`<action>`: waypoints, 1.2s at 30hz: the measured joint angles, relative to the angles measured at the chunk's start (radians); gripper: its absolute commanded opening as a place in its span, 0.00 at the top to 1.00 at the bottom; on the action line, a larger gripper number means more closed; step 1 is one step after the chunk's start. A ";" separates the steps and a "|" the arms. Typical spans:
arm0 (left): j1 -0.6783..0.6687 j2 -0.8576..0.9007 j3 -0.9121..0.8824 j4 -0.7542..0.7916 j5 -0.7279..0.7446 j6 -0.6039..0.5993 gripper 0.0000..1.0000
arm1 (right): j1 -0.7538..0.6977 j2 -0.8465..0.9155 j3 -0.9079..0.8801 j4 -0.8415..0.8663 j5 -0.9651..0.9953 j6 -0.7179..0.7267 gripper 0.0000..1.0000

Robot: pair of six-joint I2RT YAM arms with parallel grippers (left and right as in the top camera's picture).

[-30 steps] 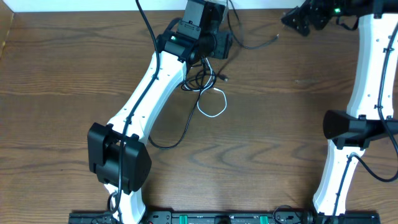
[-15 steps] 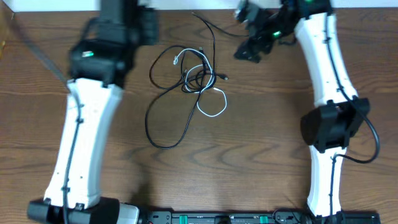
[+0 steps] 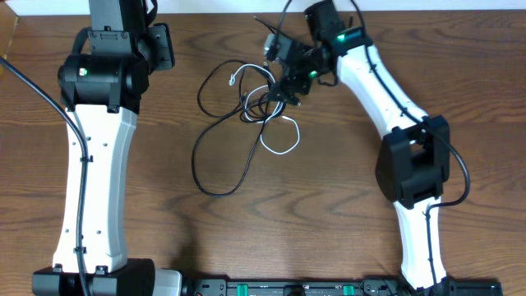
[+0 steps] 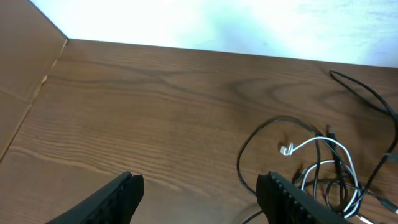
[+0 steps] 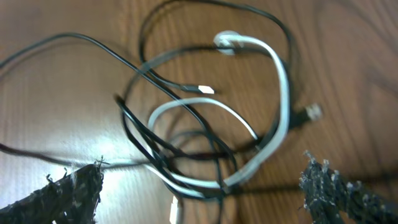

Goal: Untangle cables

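Observation:
I see the white cable [image 4: 349, 160] woven through the black cables. The whole tangle [image 4: 339, 188] will come up together in hanging loops when I lift it.
The cables lie in a tangle [image 3: 265, 99] on the brown table at the back centre. A white cable [image 3: 294, 136] loops out toward the front, and a long black cable [image 3: 195, 164] sweeps to the front left. My right gripper [image 3: 285, 85] hangs open just over the right side of the knot. In the right wrist view its fingers [image 5: 69, 198] straddle the white cable [image 5: 281, 93] and black strands [image 5: 140, 134] without touching them. My left gripper [image 4: 199, 199] is open and empty over bare wood, left of the cables [image 4: 323, 162].
The table's back edge meets a white wall [image 4: 217, 22]. A raised wooden side board [image 4: 22, 68] runs along the left. The left arm [image 3: 94, 156] stands over the left side, and the right arm [image 3: 394, 107] slants across the right.
The left arm has swung from over the tangle to the far left. The right arm has come in from the back right corner to hover over the knot.

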 measured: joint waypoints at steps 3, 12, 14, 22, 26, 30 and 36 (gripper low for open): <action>0.000 -0.010 0.000 0.000 0.000 0.000 0.36 | 0.050 0.000 0.000 0.002 0.009 0.007 0.04; 0.000 -0.031 0.000 -0.011 0.008 0.014 0.36 | 0.155 0.023 0.000 0.033 0.037 0.035 0.31; 0.000 -0.033 0.000 -0.012 0.008 0.021 0.36 | 0.155 0.036 0.000 0.027 0.041 0.033 0.37; 0.000 -0.035 0.000 -0.031 0.016 0.029 0.36 | 0.135 0.056 -0.005 -0.087 0.040 -0.106 0.45; 0.000 -0.039 0.000 -0.031 0.024 0.034 0.36 | 0.125 0.057 -0.006 -0.178 0.040 -0.250 0.36; 0.000 -0.042 0.000 -0.031 0.032 0.041 0.36 | 0.114 0.057 -0.006 -0.175 0.051 -0.339 0.32; 0.000 -0.043 0.000 -0.031 0.076 0.048 0.36 | 0.087 0.058 -0.006 -0.079 0.075 -0.378 0.30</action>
